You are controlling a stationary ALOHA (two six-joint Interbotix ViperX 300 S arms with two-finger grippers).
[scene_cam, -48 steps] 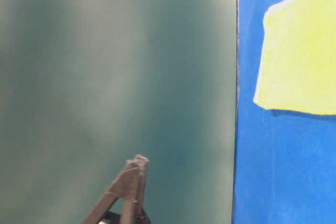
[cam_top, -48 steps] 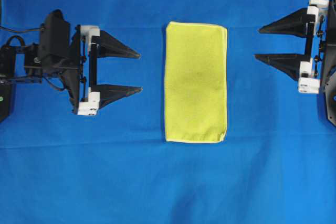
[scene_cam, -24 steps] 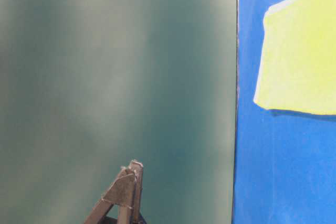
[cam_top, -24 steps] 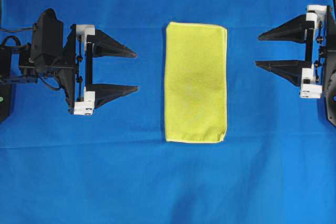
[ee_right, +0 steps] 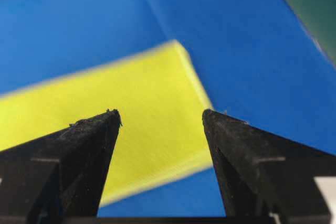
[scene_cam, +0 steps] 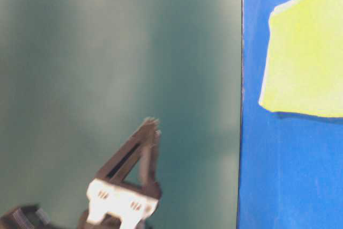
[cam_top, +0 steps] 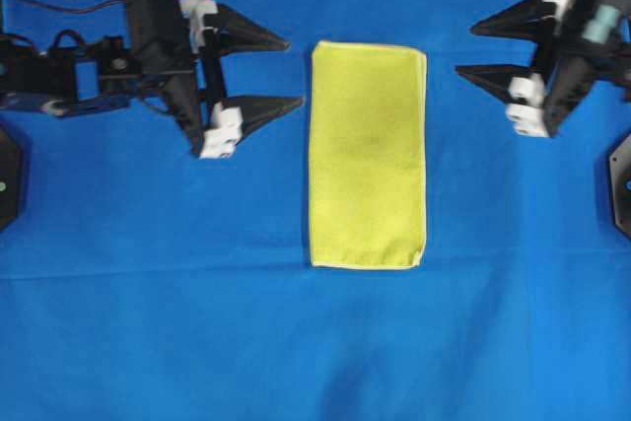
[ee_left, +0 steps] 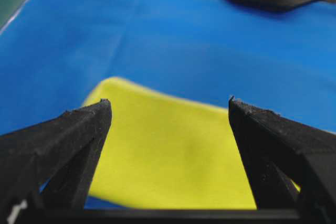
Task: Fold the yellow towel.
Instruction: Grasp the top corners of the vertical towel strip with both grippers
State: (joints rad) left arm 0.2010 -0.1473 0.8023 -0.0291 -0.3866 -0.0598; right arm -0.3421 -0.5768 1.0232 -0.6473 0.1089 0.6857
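Note:
My left gripper's open fingers face the yellow towel's upper corner point(cam_top: 319, 47), lying flat and free, so I should keep heading to that corner until they close.
The yellow towel point(cam_top: 368, 154) lies flat on the blue cloth as a tall rectangle, folded in half, in the middle of the overhead view. My left gripper point(cam_top: 294, 73) is open just left of the towel's upper left edge, its tips pointing at it without touching. On the other side my right gripper point(cam_top: 464, 48) is open too, a short way right of the towel's upper right corner. Each wrist view shows the towel point(ee_left: 168, 156) point(ee_right: 100, 124) ahead between empty black fingers. The table-level view catches two towel corners and most of one gripper, with a fingertip of the other.
A large blue cloth point(cam_top: 315, 342) covers the whole table. A black arm base point(cam_top: 621, 184) sits at the right edge and another point(cam_top: 8, 179) at the left edge. A dark green backdrop point(scene_cam: 107, 79) fills most of the table-level view.
Both grippers have moved toward the back of the table and inward toward the towel's upper corners, each turning slightly. Both stayed open. The towel has not moved.

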